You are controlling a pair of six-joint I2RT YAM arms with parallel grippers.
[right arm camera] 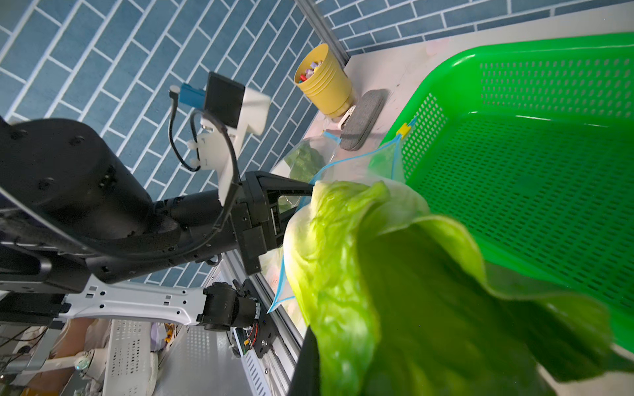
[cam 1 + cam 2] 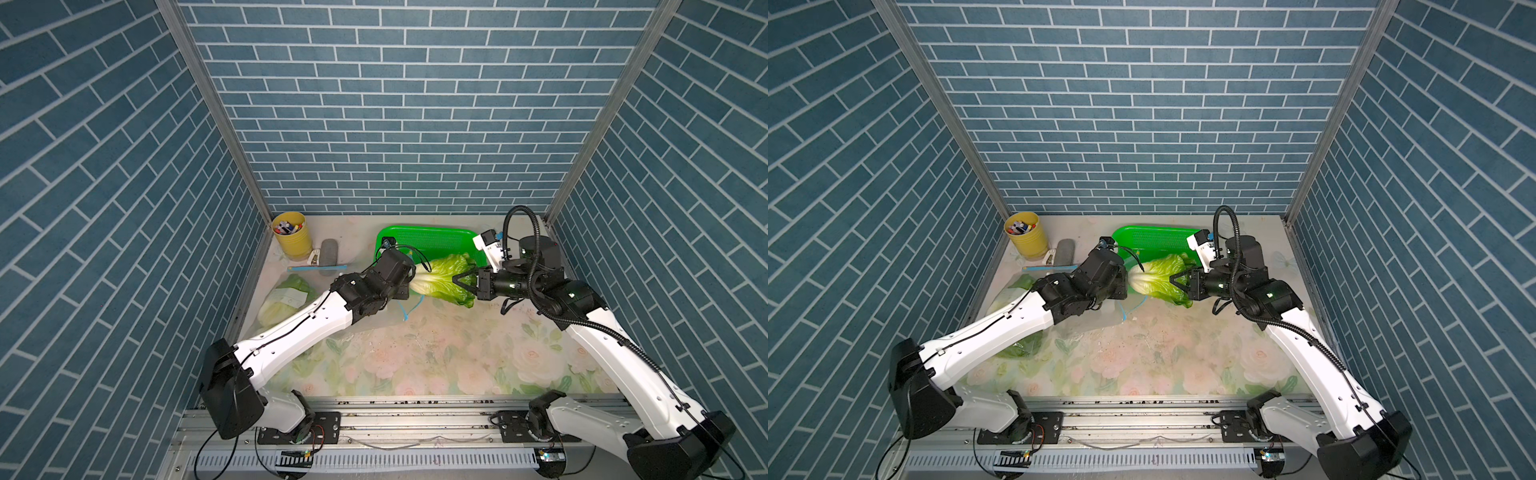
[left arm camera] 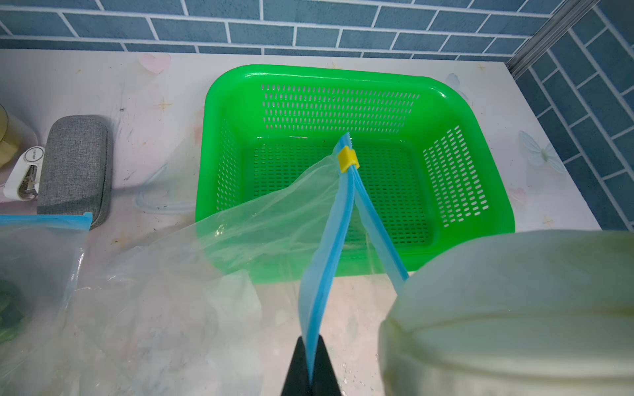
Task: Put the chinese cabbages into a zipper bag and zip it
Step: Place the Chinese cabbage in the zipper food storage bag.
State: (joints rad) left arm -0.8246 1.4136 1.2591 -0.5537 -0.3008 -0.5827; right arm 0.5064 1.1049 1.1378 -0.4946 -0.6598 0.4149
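Note:
My right gripper should keep pushing the chinese cabbage in until its leaves sit inside, as the chinese cabbage's stem end (image 2: 419,277) faces the zipper bag's spread opening (image 3: 358,267).
A chinese cabbage (image 2: 436,279) (image 2: 1156,277) hangs level over the table in front of the green basket. My right gripper (image 2: 457,279) (image 2: 1173,279) is shut on its leafy top, and the leaves (image 1: 377,274) hide all but one black finger (image 1: 303,370). Its white stem end (image 3: 514,308) points at my left wrist and sits at the mouth of the clear zipper bag (image 3: 274,219); I cannot tell if it is inside. My left gripper (image 3: 310,370) is shut on the bag's blue zip edge (image 3: 329,260), lifting it. The yellow slider (image 3: 348,158) sits at the far end.
A second clear bag (image 2: 282,299) (image 3: 34,257) with greens inside lies by the left wall under my left arm. The green basket (image 2: 428,235) (image 3: 343,73) stands behind the cabbage. A yellow pen cup (image 2: 291,235), grey case (image 3: 75,164) and white stapler (image 2: 314,258) sit at back left.

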